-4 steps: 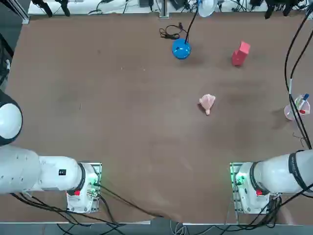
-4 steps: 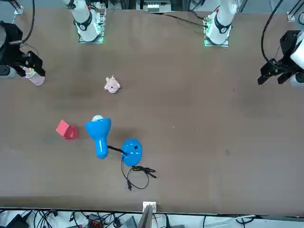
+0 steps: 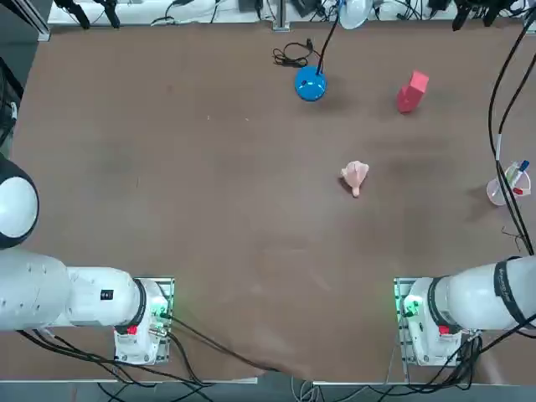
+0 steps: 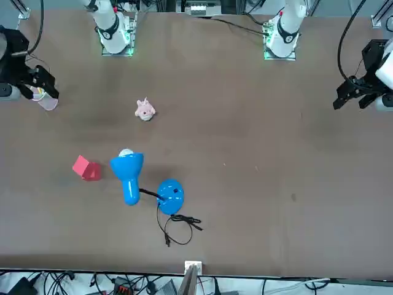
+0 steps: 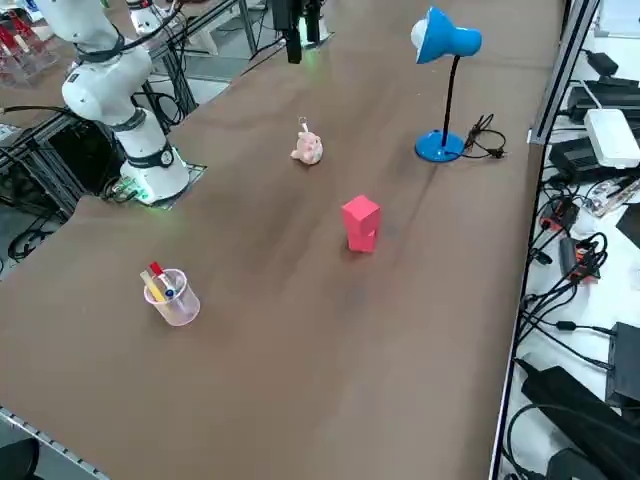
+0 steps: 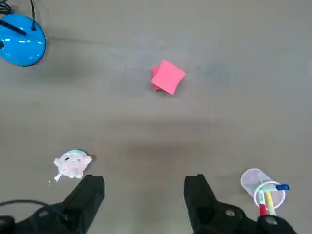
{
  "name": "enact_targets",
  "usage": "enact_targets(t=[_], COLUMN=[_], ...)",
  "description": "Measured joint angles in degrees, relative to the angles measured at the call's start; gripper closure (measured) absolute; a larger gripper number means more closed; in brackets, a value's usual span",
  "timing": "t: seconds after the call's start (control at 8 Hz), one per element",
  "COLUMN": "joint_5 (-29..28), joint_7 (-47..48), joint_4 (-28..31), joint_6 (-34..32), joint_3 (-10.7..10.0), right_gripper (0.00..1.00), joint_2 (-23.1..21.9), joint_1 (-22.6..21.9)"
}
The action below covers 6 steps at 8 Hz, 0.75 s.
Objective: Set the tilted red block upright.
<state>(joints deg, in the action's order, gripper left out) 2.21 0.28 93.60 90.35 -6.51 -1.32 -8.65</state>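
The red block's top (image 6: 169, 77) should swing into line when I turn it above a lower piece that stays still, as a corner peeks out crooked (image 6: 154, 71) underneath.
The red block (image 3: 412, 91) stands at the far right of the table, leaning to one side; it also shows in the front view (image 4: 86, 168), the side view (image 5: 361, 222) and the wrist view (image 6: 167, 77). My right gripper (image 6: 144, 189) hangs high above the table's right edge, well short of the block, its two black fingers (image 6: 90, 191) spread wide with nothing between them. Seen from the front, the gripper (image 4: 44, 86) hovers over a plastic cup. Nothing touches the block.
A blue desk lamp (image 5: 445, 40) stands left of the block on its round base (image 3: 310, 84), cord bundled just behind it. A pale pink toy (image 3: 355, 176) lies mid-table. A clear cup of pens (image 3: 507, 188) sits by the right edge, under my gripper.
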Motion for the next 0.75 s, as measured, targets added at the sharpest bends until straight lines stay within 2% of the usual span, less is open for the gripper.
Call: enact_targets(t=[0.38, 0.75], joint_5=[-2.3, -5.0], joint_7=[0.5, 0.6], joint_4=[0.1, 0.0], joint_6=[10.3, 19.9], joint_3=[-0.3, -0.7], right_gripper=[0.0, 0.0], joint_2=[7.7, 16.9], joint_1=[0.6, 3.6])
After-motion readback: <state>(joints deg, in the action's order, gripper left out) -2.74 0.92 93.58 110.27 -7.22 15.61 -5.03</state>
